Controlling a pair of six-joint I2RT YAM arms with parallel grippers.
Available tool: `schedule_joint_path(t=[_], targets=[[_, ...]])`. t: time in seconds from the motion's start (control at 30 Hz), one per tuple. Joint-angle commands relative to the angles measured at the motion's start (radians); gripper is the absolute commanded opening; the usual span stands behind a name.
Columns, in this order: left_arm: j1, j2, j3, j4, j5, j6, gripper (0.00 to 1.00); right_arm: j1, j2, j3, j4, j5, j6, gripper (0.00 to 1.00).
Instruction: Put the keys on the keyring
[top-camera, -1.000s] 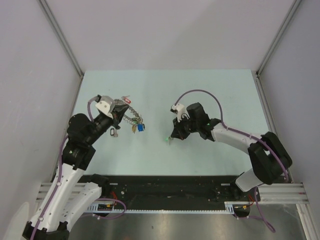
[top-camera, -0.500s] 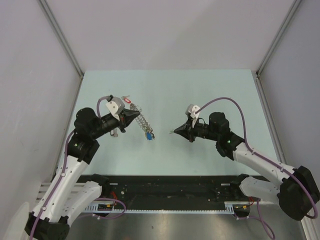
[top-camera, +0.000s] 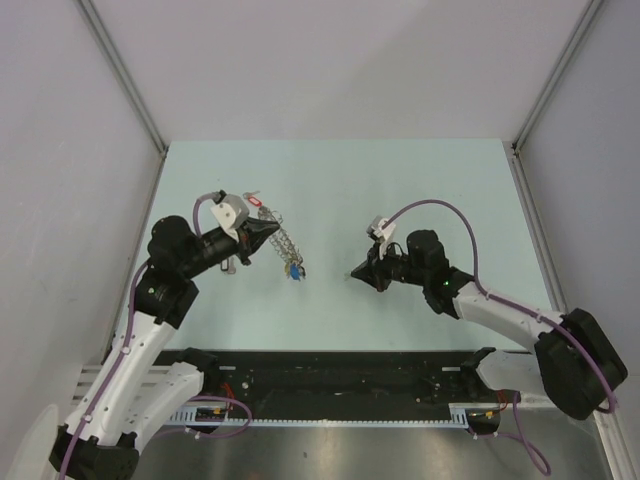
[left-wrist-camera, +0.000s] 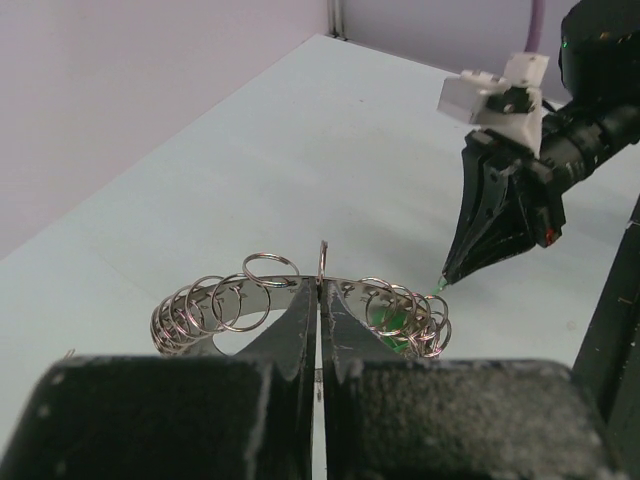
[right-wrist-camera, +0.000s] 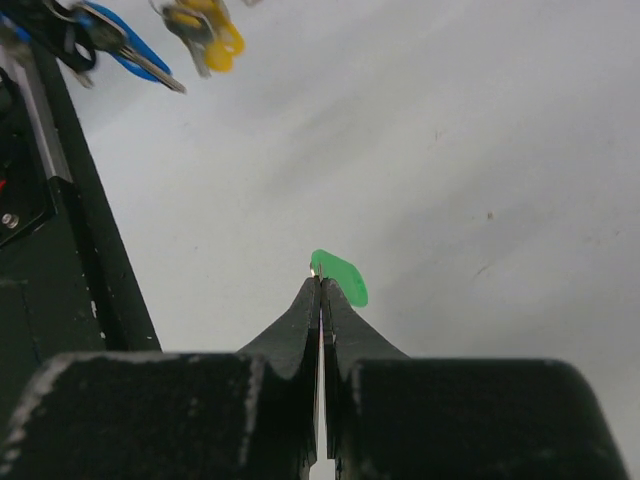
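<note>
The green tag (right-wrist-camera: 343, 277) sticks out past my right gripper's fingers next to its small ring (right-wrist-camera: 314, 269), so next I put the key down and grab the ring near the key's head.
My left gripper (top-camera: 272, 232) is shut on the keyring (top-camera: 285, 244), a silvery hoop strung with several small rings, and holds it out toward the table's middle. In the left wrist view the jaws (left-wrist-camera: 320, 285) pinch the hoop (left-wrist-camera: 200, 305) at its middle, and a green tag (left-wrist-camera: 390, 318) shows behind the rings. Blue (right-wrist-camera: 130, 52) and yellow (right-wrist-camera: 212, 28) keys dangle from it. My right gripper (top-camera: 356, 272) is shut on a green-tagged key (right-wrist-camera: 343, 278), its tip just right of the hoop (left-wrist-camera: 447, 280). The two are apart.
A red-tagged key (top-camera: 262, 203) lies on the pale green table (top-camera: 420, 180) behind the left gripper. A small dark oval tag (top-camera: 228, 265) lies beside the left wrist. Grey walls enclose the table on three sides, with a black rail along the near edge.
Over the last second both arms shifted and turned a little, the right one still holding the green key. In the last half second the right tip came slightly nearer and lower; the left held still.
</note>
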Motion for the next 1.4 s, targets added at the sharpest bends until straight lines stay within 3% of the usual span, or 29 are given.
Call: schedule_joint_path(t=[0.0,0.33,0.63,0.77,0.9,1.1,1.37], targets=[[0.003,-0.023,0.032,0.033,-0.063,0.023,0.0,0.015,0.086,0.003,0.102,0.105,0.123,0.0],[0.003,-0.038,0.027,0.039,-0.071,0.023,0.0,-0.02,0.243,-0.001,0.024,0.366,0.366,0.0],[0.003,-0.033,0.032,0.033,-0.054,0.028,0.01,-0.025,0.177,-0.074,-0.142,0.455,0.522,0.02],[0.003,-0.036,0.034,0.031,-0.054,0.029,0.0,-0.017,0.119,-0.077,-0.24,0.441,0.515,0.25],[0.003,-0.038,0.034,0.031,-0.052,0.028,0.0,-0.058,0.019,-0.058,-0.337,0.412,0.487,0.36],[0.003,-0.038,0.034,0.031,-0.049,0.028,0.01,-0.115,0.067,0.098,-0.527,0.327,0.363,0.39],[0.003,-0.04,0.034,0.025,-0.055,0.032,0.0,-0.132,0.27,0.293,-0.677,0.214,0.193,0.37]])
